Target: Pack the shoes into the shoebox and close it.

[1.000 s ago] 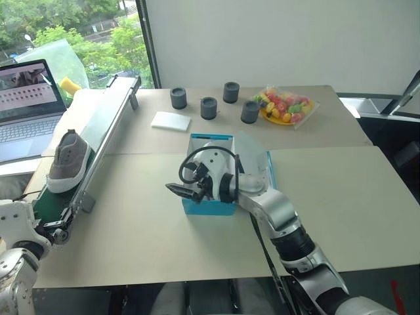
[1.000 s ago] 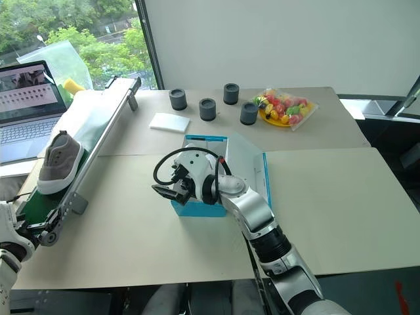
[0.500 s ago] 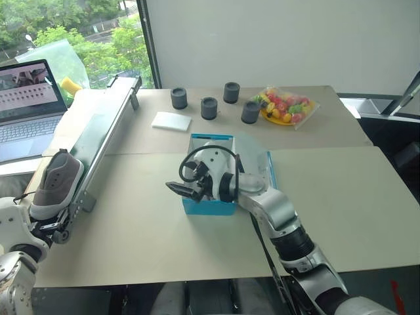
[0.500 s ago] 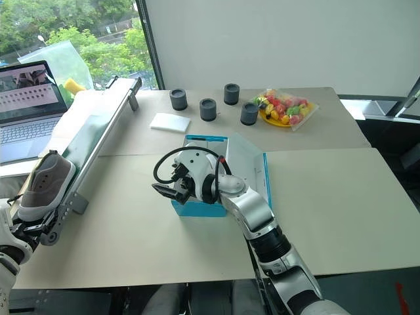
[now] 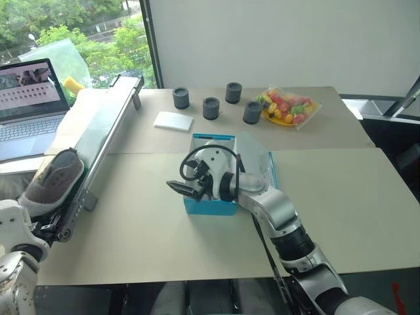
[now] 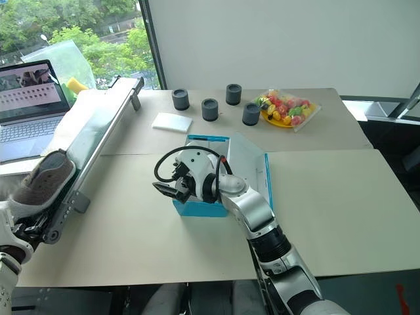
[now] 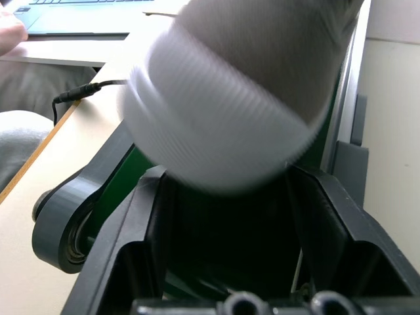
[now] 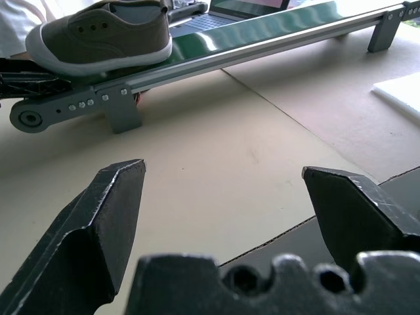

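Note:
A lone grey-brown shoe (image 5: 54,184) lies on the conveyor belt, so the robot should expect the other shoe of the pair to be hidden inside the blue shoebox (image 5: 210,207) when the robot carries it over.
One grey-brown shoe (image 5: 54,177) with a pale sole lies at the near end of the conveyor belt, also seen in the right wrist view (image 8: 98,33). My left gripper (image 7: 230,180) sits at that belt end, closing, with the shoe's rounded sole end between and above its fingers (image 7: 147,236); whether they touch it is unclear. The blue shoebox (image 5: 210,207) stands in the middle of the table, its lid (image 5: 254,156) raised on the right side. My right gripper (image 5: 180,189) hovers open at the box's near left corner, holding nothing. My arm hides the box's inside.
The long conveyor (image 5: 105,125) runs along the table's left side, with a laptop (image 5: 26,98) beyond it. At the back are a white pad (image 5: 173,121), several dark cups (image 5: 210,107) and a bag of colourful toy fruit (image 5: 285,106).
The shoe has ridden down the belt to its near end, reaching my left gripper. The right arm and the box have stayed put.

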Controlling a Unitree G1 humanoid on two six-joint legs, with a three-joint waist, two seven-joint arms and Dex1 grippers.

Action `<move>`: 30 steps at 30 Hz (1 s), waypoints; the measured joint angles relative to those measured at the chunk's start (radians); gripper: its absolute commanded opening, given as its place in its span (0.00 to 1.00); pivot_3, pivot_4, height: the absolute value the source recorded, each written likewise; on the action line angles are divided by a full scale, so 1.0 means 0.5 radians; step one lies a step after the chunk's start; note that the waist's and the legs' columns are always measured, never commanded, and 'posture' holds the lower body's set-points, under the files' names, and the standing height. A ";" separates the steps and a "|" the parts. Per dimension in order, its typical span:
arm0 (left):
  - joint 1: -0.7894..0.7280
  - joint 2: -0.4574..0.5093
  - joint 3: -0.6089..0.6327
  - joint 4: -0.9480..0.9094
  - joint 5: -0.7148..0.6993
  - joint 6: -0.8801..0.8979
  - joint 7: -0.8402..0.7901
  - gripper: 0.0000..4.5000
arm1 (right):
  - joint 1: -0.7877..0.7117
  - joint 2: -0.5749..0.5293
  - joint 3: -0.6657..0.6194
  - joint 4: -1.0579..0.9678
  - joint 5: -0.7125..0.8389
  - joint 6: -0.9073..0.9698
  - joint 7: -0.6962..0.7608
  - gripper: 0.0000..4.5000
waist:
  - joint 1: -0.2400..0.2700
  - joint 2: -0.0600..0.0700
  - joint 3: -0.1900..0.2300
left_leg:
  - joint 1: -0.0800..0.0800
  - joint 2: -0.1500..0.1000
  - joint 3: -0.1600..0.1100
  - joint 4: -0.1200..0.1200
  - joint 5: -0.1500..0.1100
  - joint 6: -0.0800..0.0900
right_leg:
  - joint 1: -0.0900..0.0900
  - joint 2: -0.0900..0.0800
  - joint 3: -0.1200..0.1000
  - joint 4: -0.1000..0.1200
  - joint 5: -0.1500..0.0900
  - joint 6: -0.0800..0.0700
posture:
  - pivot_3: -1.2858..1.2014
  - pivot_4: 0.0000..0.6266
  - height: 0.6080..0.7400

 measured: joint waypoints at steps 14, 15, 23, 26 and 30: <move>-0.019 -0.036 -0.024 0.000 0.014 -0.037 0.069 0.57 | -0.002 0.000 -0.003 0.000 0.000 0.000 0.000 1.00 | 0.001 0.000 0.000 | 0.000 0.000 0.000 0.000 0.000 0.000 | 0.000 0.000 0.000 0.000 0.000 0.000 | 0.52 0.24 0.97; -0.018 -0.036 -0.025 -0.001 0.013 -0.037 0.070 0.57 | -0.002 0.000 -0.003 0.000 0.000 0.000 0.000 1.00 | 0.002 0.000 0.000 | 0.000 0.000 0.000 0.000 0.000 0.000 | 0.000 0.000 0.000 0.000 0.000 0.000 | 0.52 0.24 0.97; 0.180 0.006 -0.267 -0.372 -0.021 0.034 -0.129 0.68 | -0.014 0.012 -0.005 0.004 0.000 0.000 0.000 1.00 | 0.003 0.000 0.000 | -0.002 0.000 0.000 -0.001 0.000 0.000 | 0.000 -0.002 0.000 -0.004 0.000 0.000 | 0.52 0.24 0.97; 0.207 0.038 -0.303 -0.444 -0.030 0.062 -0.177 0.89 | -0.015 0.017 -0.006 0.006 0.000 0.000 -0.001 1.00 | -0.008 0.000 0.000 | -0.001 0.002 0.001 -0.002 0.000 0.000 | -0.001 0.001 0.001 -0.002 0.000 -0.001 | 0.52 0.24 0.97; 0.288 0.060 -0.278 -0.528 -0.058 0.065 -0.229 0.99 | -0.015 0.020 -0.010 0.012 -0.001 0.000 -0.005 1.00 | -0.015 0.000 0.000 | -0.001 0.003 0.002 -0.004 0.000 0.000 | -0.002 0.001 0.001 -0.004 0.000 -0.001 | 0.52 0.24 0.97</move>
